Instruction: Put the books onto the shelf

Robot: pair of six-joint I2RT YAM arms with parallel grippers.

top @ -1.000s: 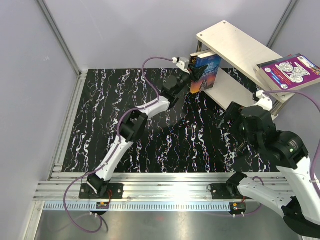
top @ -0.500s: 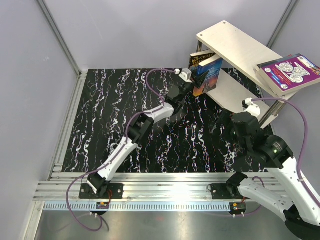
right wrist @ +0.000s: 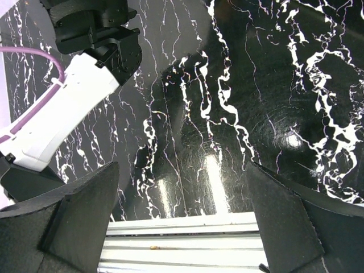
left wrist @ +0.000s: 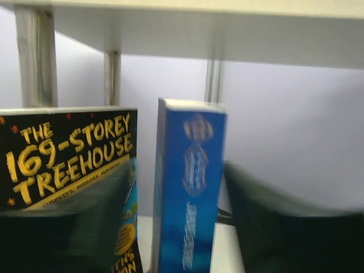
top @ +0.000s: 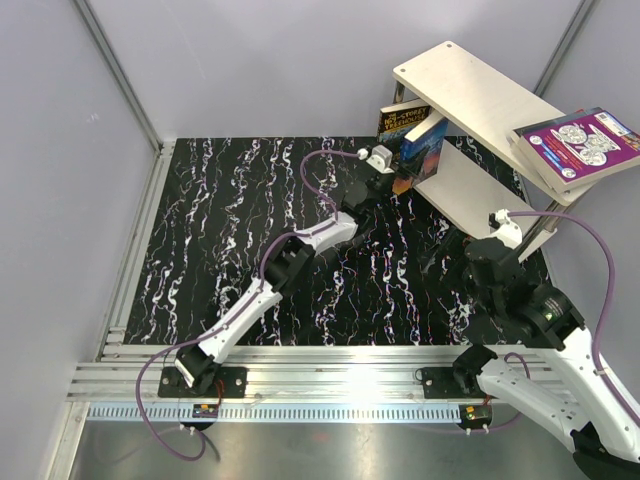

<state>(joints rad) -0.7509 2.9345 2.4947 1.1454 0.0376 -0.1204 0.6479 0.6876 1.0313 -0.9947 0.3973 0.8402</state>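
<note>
The blue book's spine (left wrist: 192,185) is standing away from the Treehouse book, so my left gripper needs to swing the spine over against the Treehouse book (left wrist: 129,187) before it backs off.
The shelf (top: 470,90) stands at the back right. On its lower board (top: 462,192) a blue-orange book (top: 422,145) stands upright next to a black "Treehouse" book (top: 402,121). A purple book with white circles (top: 580,142) lies on the right end of the top board. My left gripper (top: 396,176) reaches in at the blue book. In the left wrist view its blue spine (left wrist: 190,193) sits between my blurred fingers (left wrist: 284,227) with a gap on each side, so the left gripper (left wrist: 179,233) is open. My right gripper (right wrist: 182,227) is open and empty over the mat.
A black white-veined mat (top: 250,230) covers the table. An aluminium rail (top: 330,375) runs along the near edge, also below my right fingers (right wrist: 205,236). Silver shelf posts (left wrist: 35,57) stand behind the Treehouse book (left wrist: 68,165). The left arm's white link (right wrist: 62,119) crosses the right wrist view.
My left gripper carried the blue book into the lower tier beside the Treehouse book, then its jaws parted. The right arm came down lower.
</note>
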